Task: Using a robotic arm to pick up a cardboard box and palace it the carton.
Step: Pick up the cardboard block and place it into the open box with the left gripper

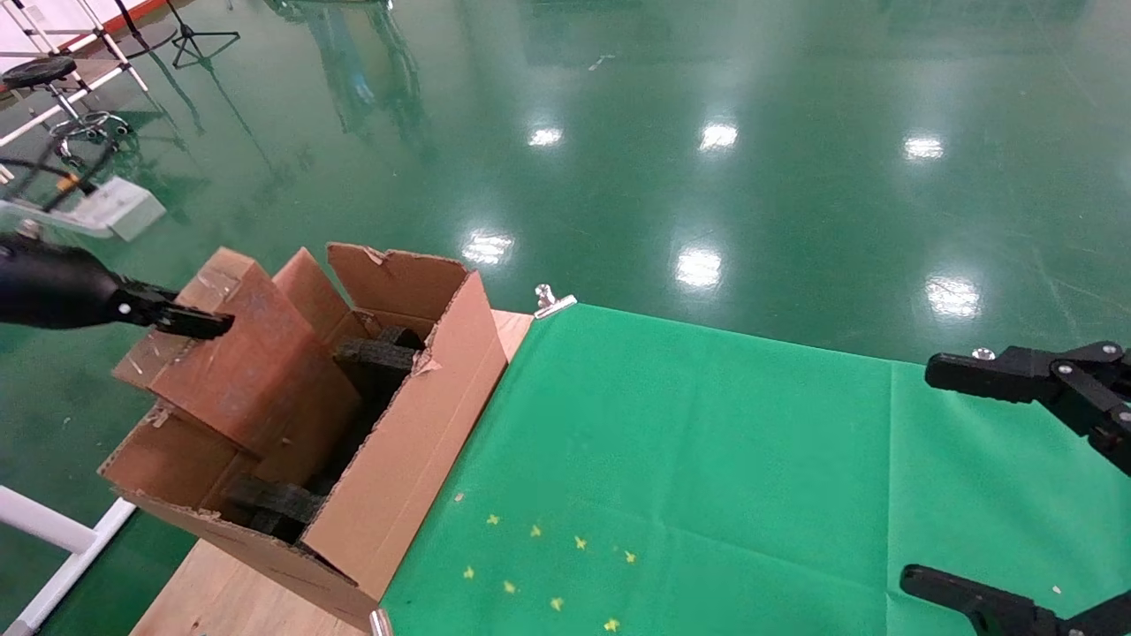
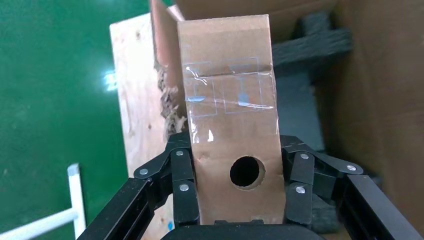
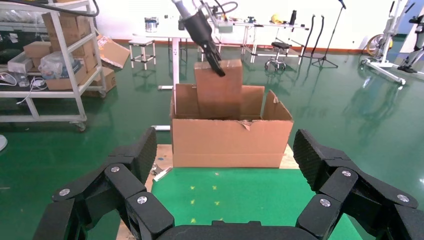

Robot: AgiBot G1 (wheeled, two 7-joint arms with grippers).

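The cardboard box's lower end [image 1: 274,433] is inside the carton [image 1: 309,465] and lined up with the carton's side, so the robot's left gripper goes on lowering until the box is below the carton's rim.
My left gripper [image 1: 199,322] is shut on the cardboard box [image 1: 247,353], a small sealed brown box with glossy tape and a round hole [image 2: 247,172]. The fingers [image 2: 182,175] clamp both sides of the box [image 2: 230,125]. The box hangs tilted, its lower end down inside the carton [image 1: 415,442], near the carton's left wall, above black foam blocks [image 1: 375,362]. The right wrist view shows the box [image 3: 218,92] sticking up out of the carton [image 3: 230,142] with the left gripper [image 3: 210,50] on top. My right gripper [image 1: 959,481] is open and empty at the table's right side.
The carton stands on a wooden table [image 1: 221,601] beside a green cloth [image 1: 707,459] with small yellow marks [image 1: 548,565]. A metal clip [image 1: 552,300] holds the cloth's far corner. A white frame [image 1: 53,530] stands left of the table. Shelves [image 3: 65,65] stand farther off.
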